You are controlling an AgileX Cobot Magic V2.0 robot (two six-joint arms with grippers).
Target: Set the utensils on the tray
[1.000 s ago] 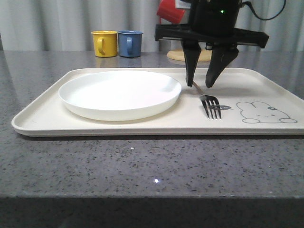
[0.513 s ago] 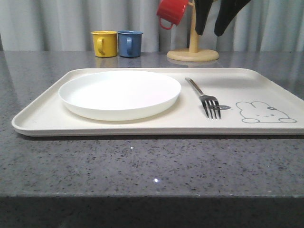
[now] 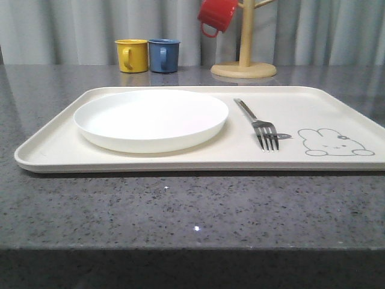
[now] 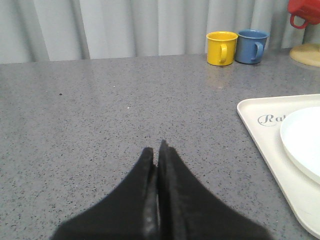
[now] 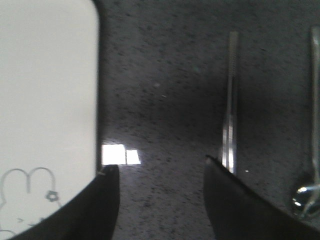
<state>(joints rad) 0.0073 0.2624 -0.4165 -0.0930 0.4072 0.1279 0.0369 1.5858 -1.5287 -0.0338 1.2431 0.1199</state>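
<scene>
I should keep moving my right gripper toward the metal chopsticks (image 5: 230, 110) and close it across both of them, because the chopsticks lie clear of the spoon (image 5: 306, 195) and the tray.
The cream tray (image 3: 313, 108) lies across the middle of the grey table. On it sit the round white plate (image 3: 150, 117) at the left and the steel fork (image 3: 258, 123) to the plate's right, tines toward the table's front edge. My right gripper (image 5: 160, 164) hangs open and empty above bare table just off the tray's (image 5: 50, 90) rabbit end. The metal chopsticks lie on the table beside one finger, and the spoon (image 5: 315, 100) lies a little beyond the chopsticks. My left gripper (image 4: 156, 147) is shut on nothing, over table beside the tray's "Rabbit" corner (image 4: 265, 120).
A yellow mug (image 3: 132, 55) and a blue mug (image 3: 164, 55) stand at the back left. A red mug (image 3: 215, 15) hangs on a wooden mug stand (image 3: 243, 66) behind the tray. A curtain closes off the far side.
My right gripper, open over the fork's handle a second ago, rose up out of the front view. The fork stays lying on the tray.
</scene>
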